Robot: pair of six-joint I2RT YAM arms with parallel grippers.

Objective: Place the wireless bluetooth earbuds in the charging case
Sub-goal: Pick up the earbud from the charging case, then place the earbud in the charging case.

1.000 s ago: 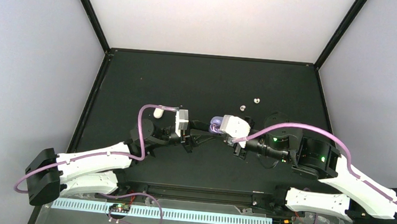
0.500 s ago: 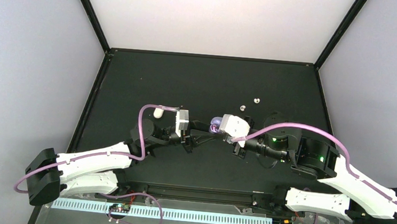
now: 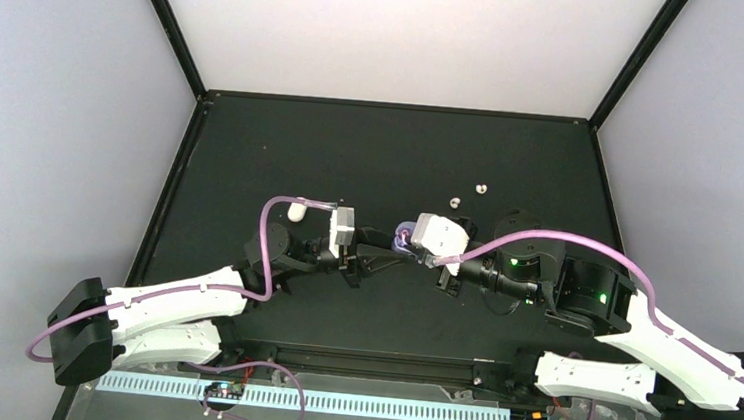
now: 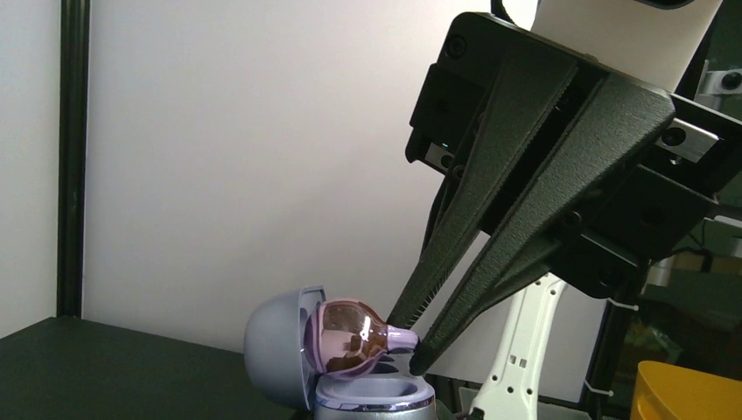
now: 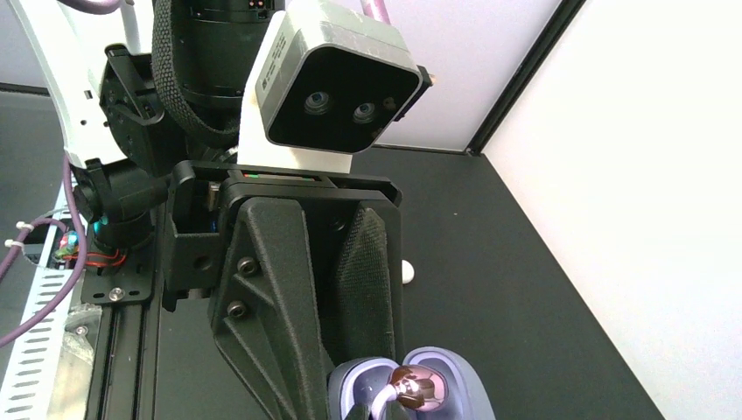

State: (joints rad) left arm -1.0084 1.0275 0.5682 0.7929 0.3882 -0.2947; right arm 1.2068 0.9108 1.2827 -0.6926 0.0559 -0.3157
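The purple earbud lies level with its bulb [image 4: 320, 338] against the lid, so next my right gripper backs off, turns the earbud and lowers it into the sockets [image 4: 383, 387].
The lilac charging case [image 4: 372, 398] stands open, its domed lid [image 4: 276, 346] tipped back to the left. My left gripper [image 3: 392, 246] is shut on the case from the left; its black fingers [image 5: 367, 289] reach down to the case [image 5: 455, 385]. A glossy purple earbud [image 4: 346, 337] hangs just above the case's sockets, against the lid. My right gripper [image 4: 411, 341] is shut on its stem. The right wrist view shows the same earbud [image 5: 418, 385] over the sockets. Two white earbuds [image 3: 455, 202] [image 3: 482, 189] lie on the black mat behind the right arm.
A white case [image 3: 298, 210] lies on the mat behind the left wrist, and shows as a white spot [image 5: 407, 272] past the left fingers. Black frame posts edge the mat [image 3: 372, 160]. A yellow object [image 4: 687, 394] sits at the lower right of the left wrist view.
My right wrist has edged slightly left toward the case. The left arm and the case have stayed put.
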